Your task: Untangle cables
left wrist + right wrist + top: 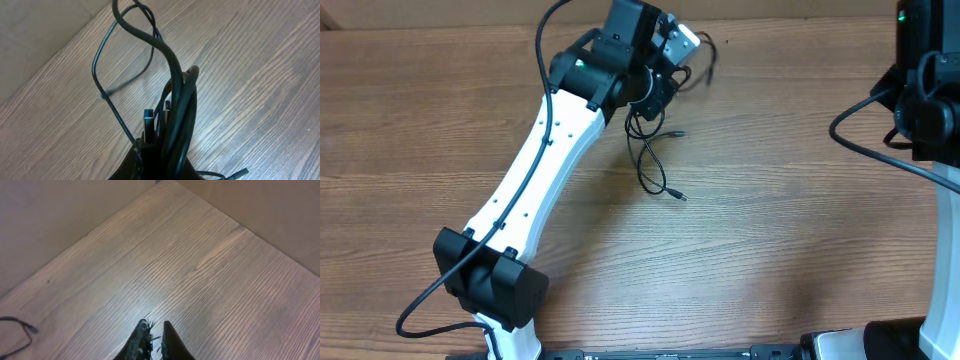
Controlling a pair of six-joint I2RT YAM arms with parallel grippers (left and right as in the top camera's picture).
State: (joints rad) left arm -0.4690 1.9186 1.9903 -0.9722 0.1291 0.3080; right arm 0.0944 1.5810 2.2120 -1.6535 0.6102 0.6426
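Observation:
I should lift the bunch and move my empty right gripper over to a loose loop (712, 60), because my left gripper is clamping several strands of the cables together (183, 107).
The cables (651, 160) are thin black cords bunched at the table's far middle, with loops and two plug ends trailing toward me. My left gripper (662, 82) is over the bunch's top and is shut on it. In the left wrist view the cables (176, 80) rise as a tangled bundle out of the closed jaws (161, 152), with one thin loop arching left and a plug end at lower right (241, 173). My right gripper (155, 325) is shut and empty above bare wood, far from the bunch. A cable loop (17, 325) shows at that view's left edge.
The wooden table (780, 230) stretches between the arms. The left arm (535, 170) lies diagonally across the left half. The right arm (925, 95) with its thick black wire stands at the right edge. A beige wall borders the table in the right wrist view.

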